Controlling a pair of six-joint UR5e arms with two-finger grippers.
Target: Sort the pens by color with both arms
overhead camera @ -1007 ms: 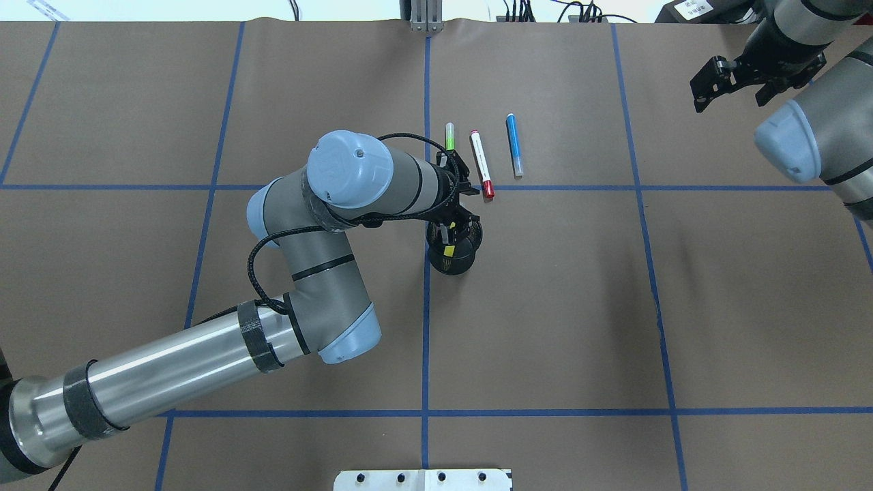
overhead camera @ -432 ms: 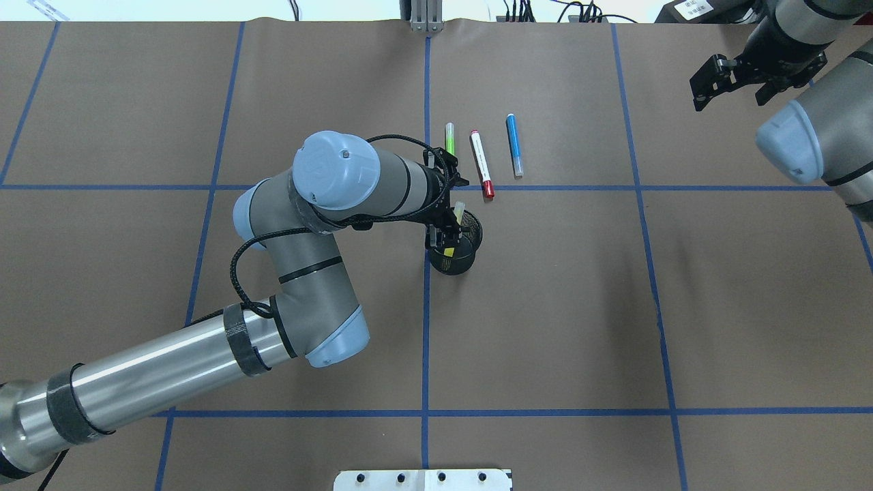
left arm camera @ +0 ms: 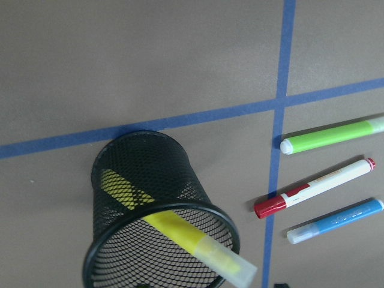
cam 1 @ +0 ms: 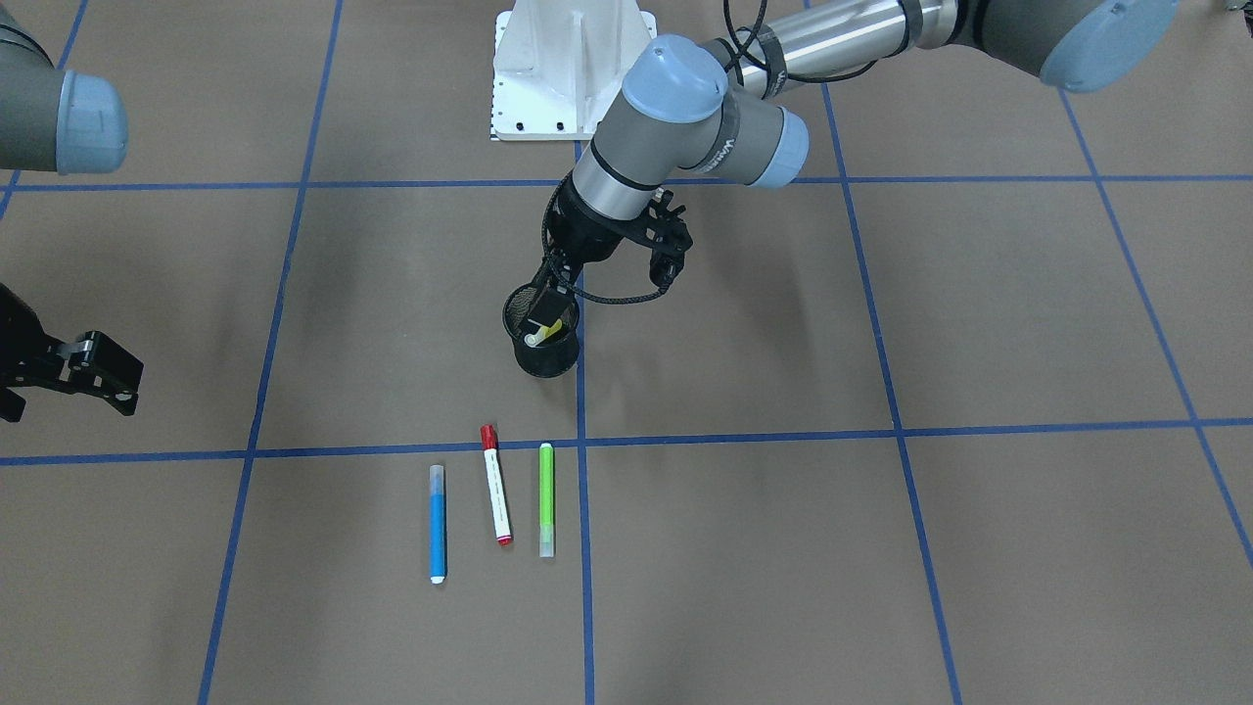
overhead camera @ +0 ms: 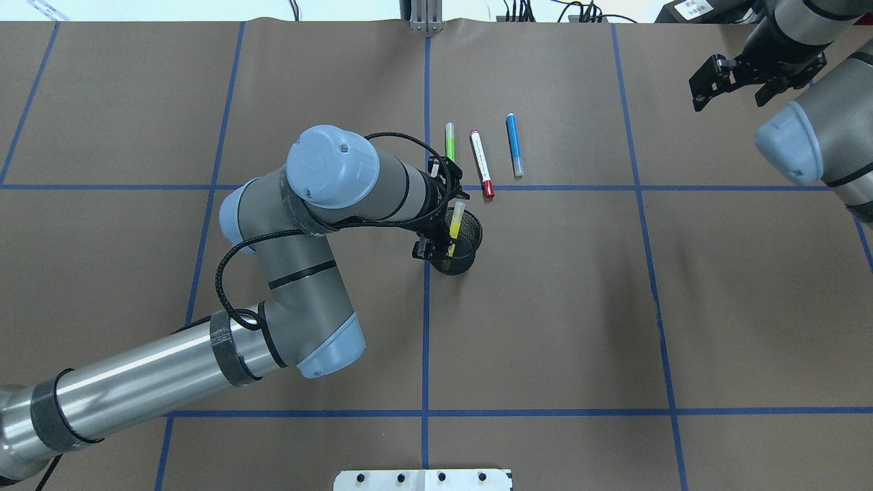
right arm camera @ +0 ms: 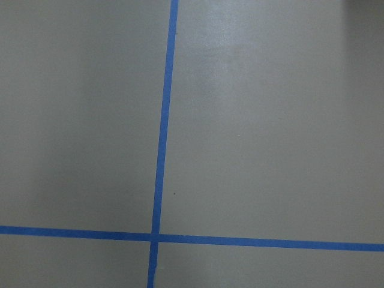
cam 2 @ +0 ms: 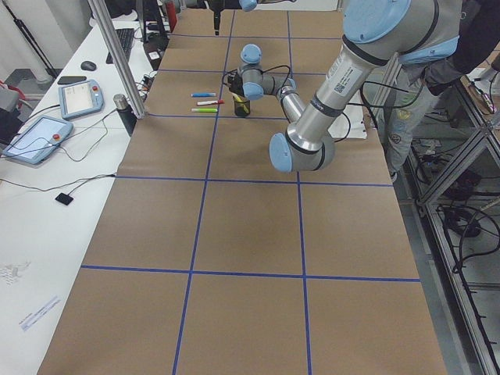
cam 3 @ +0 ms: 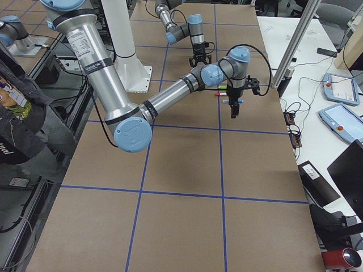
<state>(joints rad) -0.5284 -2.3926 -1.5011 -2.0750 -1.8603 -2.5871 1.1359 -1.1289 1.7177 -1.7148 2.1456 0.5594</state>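
The yellow pen leans at a slant across my left gripper's opening, so I should back off, turn my fingers astride it and grip near its clear cap.
The yellow pen (overhead camera: 455, 219) leans inside the black mesh cup (overhead camera: 460, 258), its clear cap on the rim; the left wrist view shows it free (left arm camera: 186, 234) in the cup (left arm camera: 150, 174). My left gripper (overhead camera: 436, 228) is open and empty, just left of the cup and above the rim (cam 1: 546, 294). The lime green pen (overhead camera: 449, 140), the white pen with red cap (overhead camera: 481, 164) and the blue pen (overhead camera: 514, 144) lie side by side on the table beyond the cup. My right gripper (overhead camera: 733, 92) is open and empty at the far right, high above the table.
The table is covered in brown paper with a grid of blue tape lines (overhead camera: 426, 327). The white pedestal base (cam 1: 573, 59) stands at the robot's edge. The right wrist view shows only bare paper and tape.
My left gripper has moved slightly up and to the left, still close over the cup. The yellow pen, held by it before, now stands leaning in the cup. The right arm has hardly moved.
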